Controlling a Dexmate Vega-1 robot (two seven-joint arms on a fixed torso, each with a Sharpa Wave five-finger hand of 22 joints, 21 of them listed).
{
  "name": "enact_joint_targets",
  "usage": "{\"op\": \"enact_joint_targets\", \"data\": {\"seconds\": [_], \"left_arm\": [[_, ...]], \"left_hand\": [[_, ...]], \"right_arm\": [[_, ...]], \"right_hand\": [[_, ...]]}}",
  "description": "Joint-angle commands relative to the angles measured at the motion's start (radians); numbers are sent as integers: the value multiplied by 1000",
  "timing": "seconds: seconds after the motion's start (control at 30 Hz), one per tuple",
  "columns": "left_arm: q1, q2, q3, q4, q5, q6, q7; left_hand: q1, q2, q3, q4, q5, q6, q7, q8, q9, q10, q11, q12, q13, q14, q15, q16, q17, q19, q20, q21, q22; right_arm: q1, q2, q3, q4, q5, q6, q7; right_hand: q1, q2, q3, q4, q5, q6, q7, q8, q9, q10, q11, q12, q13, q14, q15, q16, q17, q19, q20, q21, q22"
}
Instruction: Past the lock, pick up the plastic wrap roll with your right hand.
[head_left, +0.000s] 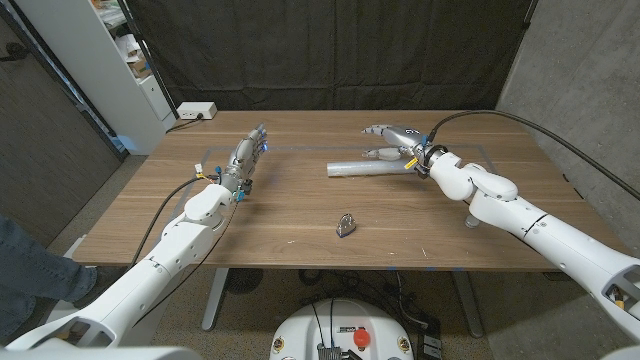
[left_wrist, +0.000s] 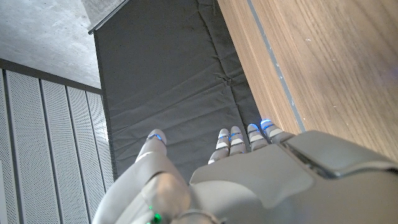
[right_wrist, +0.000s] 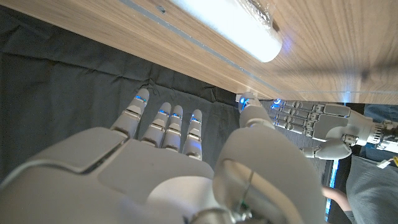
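Observation:
The plastic wrap roll (head_left: 368, 169) has crinkled film (right_wrist: 263, 13) sticking out along it, so a loose flap will rise with the roll when the robot lifts it.
The plastic wrap roll (head_left: 364, 167), a long pale tube, lies on the wooden table (head_left: 300, 250) right of the middle, toward the back. The same roll (right_wrist: 231, 26) appears in the right wrist view, lying on the table beyond the fingertips (right_wrist: 165, 119). My right hand (head_left: 394, 141) hovers over the roll's right end with its fingers spread and nothing in them. A small metal lock (head_left: 345, 226) sits nearer the front, in the middle. My left hand (head_left: 246, 160) stands apart at the back left, fingers straight and empty, and it is also in the right wrist view (right_wrist: 317, 124).
A white power strip (head_left: 196, 111) lies at the table's back left corner. A white shelf (head_left: 120, 60) stands behind the table on the left, beside a black curtain (head_left: 330, 50). A person's leg (head_left: 25, 262) is at the left edge.

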Motion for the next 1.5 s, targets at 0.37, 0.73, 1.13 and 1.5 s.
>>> {"op": "enact_joint_targets", "data": {"seconds": [0.37,0.73,1.13,1.5], "left_arm": [[5,0,2,-6,3,7,10],[5,-2,4,-4,3,4,5],[9,-3,4,-5,2,4,8],[16,-2,2,-13,2,2,12]], "left_hand": [[1,12,1,-3,-2,10,-2,-2,3,2,2,7,6,8,8,3,4,-3,8,-6,4],[0,13,1,-4,-3,12,-2,-2,3,2,1,6,6,8,8,2,4,-2,8,-9,5],[0,14,0,-4,-3,16,-1,-1,3,4,8,7,6,10,9,3,4,-1,8,-11,5],[-1,15,-1,-5,-4,18,0,-2,3,3,7,6,6,11,11,2,4,0,8,-14,5]], "right_arm": [[38,3,-34,11,-58,-42,83],[46,0,-43,0,-84,-71,125],[49,-8,-44,-24,-89,-101,180],[63,-4,-55,-26,-93,-115,230]], "right_hand": [[6,-20,7,0,0,-12,-13,-12,5,-22,-6,-13,3,-39,33,-19,0,13,36,6,4],[17,-30,10,-6,2,-29,-17,-18,5,-40,-11,-17,3,-55,75,-22,-1,29,37,12,5],[34,-41,13,-11,5,-59,-21,-25,5,-70,-5,-22,4,-72,85,-23,-2,63,38,22,8],[47,-46,17,-12,9,-85,-20,-29,5,-89,6,-22,5,-74,90,-19,-2,115,35,37,12]]}}
